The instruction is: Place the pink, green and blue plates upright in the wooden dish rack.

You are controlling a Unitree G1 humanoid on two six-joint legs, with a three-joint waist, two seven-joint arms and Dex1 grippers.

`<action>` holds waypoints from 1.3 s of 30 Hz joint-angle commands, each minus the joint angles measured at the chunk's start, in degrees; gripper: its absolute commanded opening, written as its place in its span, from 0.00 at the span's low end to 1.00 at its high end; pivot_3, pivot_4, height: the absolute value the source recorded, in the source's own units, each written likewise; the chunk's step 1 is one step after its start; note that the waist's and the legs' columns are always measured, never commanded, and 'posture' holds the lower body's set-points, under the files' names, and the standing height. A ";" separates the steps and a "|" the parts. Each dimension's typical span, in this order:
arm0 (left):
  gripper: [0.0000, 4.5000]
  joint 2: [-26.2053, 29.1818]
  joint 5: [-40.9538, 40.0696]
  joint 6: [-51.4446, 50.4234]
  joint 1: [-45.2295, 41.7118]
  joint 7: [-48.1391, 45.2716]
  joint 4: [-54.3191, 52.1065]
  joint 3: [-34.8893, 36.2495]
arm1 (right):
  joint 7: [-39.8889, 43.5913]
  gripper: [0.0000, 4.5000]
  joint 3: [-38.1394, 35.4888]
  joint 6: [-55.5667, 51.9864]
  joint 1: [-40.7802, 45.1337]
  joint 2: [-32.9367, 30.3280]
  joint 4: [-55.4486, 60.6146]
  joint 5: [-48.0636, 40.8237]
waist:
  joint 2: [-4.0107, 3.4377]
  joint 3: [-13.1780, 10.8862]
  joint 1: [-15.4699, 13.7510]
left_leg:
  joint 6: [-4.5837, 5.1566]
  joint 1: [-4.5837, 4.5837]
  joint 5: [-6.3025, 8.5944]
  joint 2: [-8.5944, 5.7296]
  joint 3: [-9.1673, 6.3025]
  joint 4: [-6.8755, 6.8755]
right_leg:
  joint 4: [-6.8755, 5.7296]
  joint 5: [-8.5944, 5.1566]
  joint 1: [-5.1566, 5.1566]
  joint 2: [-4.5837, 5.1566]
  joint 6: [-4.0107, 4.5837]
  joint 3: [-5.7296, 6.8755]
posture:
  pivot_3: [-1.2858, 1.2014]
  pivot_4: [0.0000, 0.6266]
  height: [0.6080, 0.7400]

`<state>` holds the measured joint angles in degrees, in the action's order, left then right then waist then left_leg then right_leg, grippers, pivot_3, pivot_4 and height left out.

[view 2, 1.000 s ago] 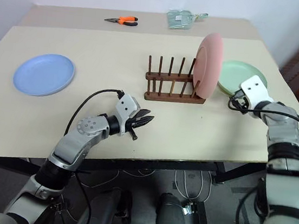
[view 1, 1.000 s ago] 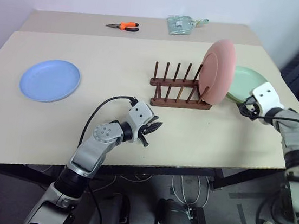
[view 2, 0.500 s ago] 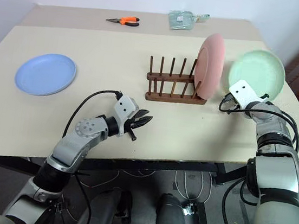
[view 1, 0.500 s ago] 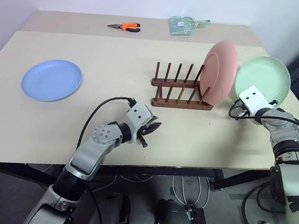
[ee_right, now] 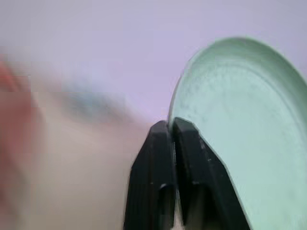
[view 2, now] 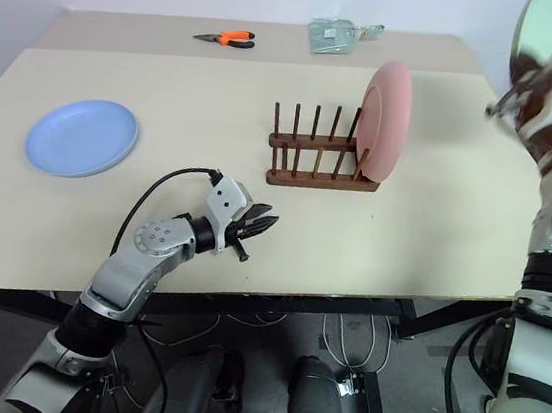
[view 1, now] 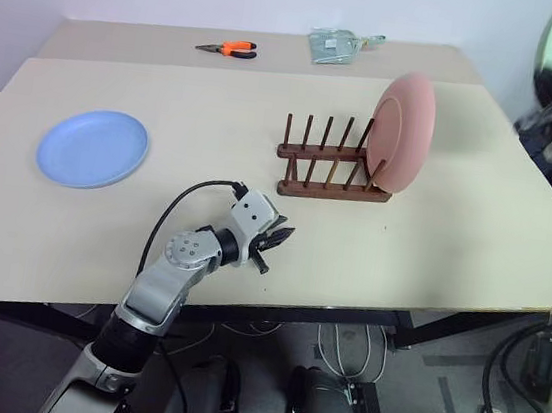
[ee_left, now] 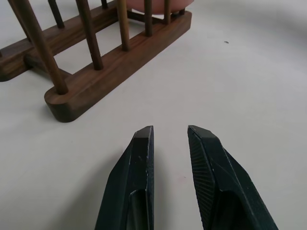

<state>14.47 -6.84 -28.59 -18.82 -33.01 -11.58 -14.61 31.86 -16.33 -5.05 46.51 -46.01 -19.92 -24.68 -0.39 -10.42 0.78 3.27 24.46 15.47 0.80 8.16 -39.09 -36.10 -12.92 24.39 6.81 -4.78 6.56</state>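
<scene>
I need to swing my right gripper back over into the slot (view 1: 346, 165) beside the pink plate, because the green plate hangs past the table's side and the pink plate is before the free slots.
The pink plate (view 1: 403, 131) stands upright in the right end slot of the wooden dish rack (view 1: 331, 168) at mid-table. Far to the left, the blue plate (view 1: 93, 148) lies flat on the table. High at the right, off the table surface, the green plate (ee_right: 240, 129) hangs tilted on edge, and my right gripper (ee_right: 171, 125) is shut on its rim. My left gripper (view 1: 273, 244) hovers low over the table in front of the rack's left end. Its fingers (ee_left: 139, 158) stand a little apart with nothing between them.
Orange-handled pliers (view 1: 227, 48) and a pale green packet (view 1: 336, 45) lie at the back of the table (view 1: 452, 248). The rack's remaining slots, left of the pink plate, hold nothing. The table's front edge runs a little in front of my left gripper.
My right gripper closed on the green plate's rim and lifted it from flat on the table, right of the rack, up high to the right. The left arm stayed put.
</scene>
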 commanded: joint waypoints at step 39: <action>0.25 -0.21 -5.14 -2.71 0.91 0.73 -6.47 1.90 | -18.52 0.01 -7.75 -47.51 9.14 20.71 16.50 -52.12 | 0.05 0.03 -0.12 | 0.17 0.22 0.09 -0.12 -0.02 -0.05 | 0.04 0.05 0.13 -0.01 0.04 0.15 | 0.52 0.24 1.00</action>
<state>14.48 -11.01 -31.68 -17.96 -32.17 -15.83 -12.68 14.69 -22.17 -52.25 54.22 -25.73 -5.74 -74.05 -0.35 -10.40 0.66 3.44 24.68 15.56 0.69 8.14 -39.13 -36.06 -12.88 24.51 6.81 -4.74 6.70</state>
